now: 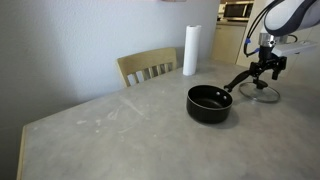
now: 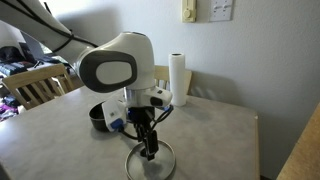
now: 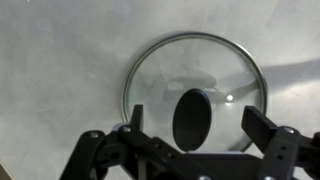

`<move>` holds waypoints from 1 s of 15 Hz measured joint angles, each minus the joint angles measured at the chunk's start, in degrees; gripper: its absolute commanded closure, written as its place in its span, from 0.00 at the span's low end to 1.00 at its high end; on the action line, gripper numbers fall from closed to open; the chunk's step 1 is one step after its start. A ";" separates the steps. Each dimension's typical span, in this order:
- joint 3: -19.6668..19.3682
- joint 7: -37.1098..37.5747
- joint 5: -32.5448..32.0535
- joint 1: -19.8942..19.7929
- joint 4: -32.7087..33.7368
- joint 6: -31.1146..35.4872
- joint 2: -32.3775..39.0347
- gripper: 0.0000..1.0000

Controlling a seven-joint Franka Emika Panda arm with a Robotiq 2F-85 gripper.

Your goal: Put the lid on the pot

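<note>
I should move my gripper's open fingers farther over the knob (image 3: 193,104) before I close them and lift the lid, because the lid's dark knob (image 3: 192,118) reaches past their ends.
The glass lid (image 3: 195,75) with a metal rim lies flat on the table, its dark knob (image 3: 192,118) in the centre. In the wrist view my gripper (image 3: 195,125) is open, with a finger on each side of the knob and not touching it. The lid also shows in both exterior views (image 1: 262,93) (image 2: 150,162), with my gripper (image 1: 265,73) (image 2: 149,150) right above it. The black pot (image 1: 209,103) stands open on the table with its long handle (image 1: 238,81) pointing toward the lid. In an exterior view the pot (image 2: 100,117) is partly hidden behind the arm.
A white paper-towel roll (image 1: 190,50) (image 2: 179,78) stands at the table's far edge. A wooden chair (image 1: 147,67) is at the table side. The table edge (image 2: 262,140) is close to the lid.
</note>
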 measured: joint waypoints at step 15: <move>1.80 -1.00 0.97 -1.28 -0.20 -0.01 1.23 0.37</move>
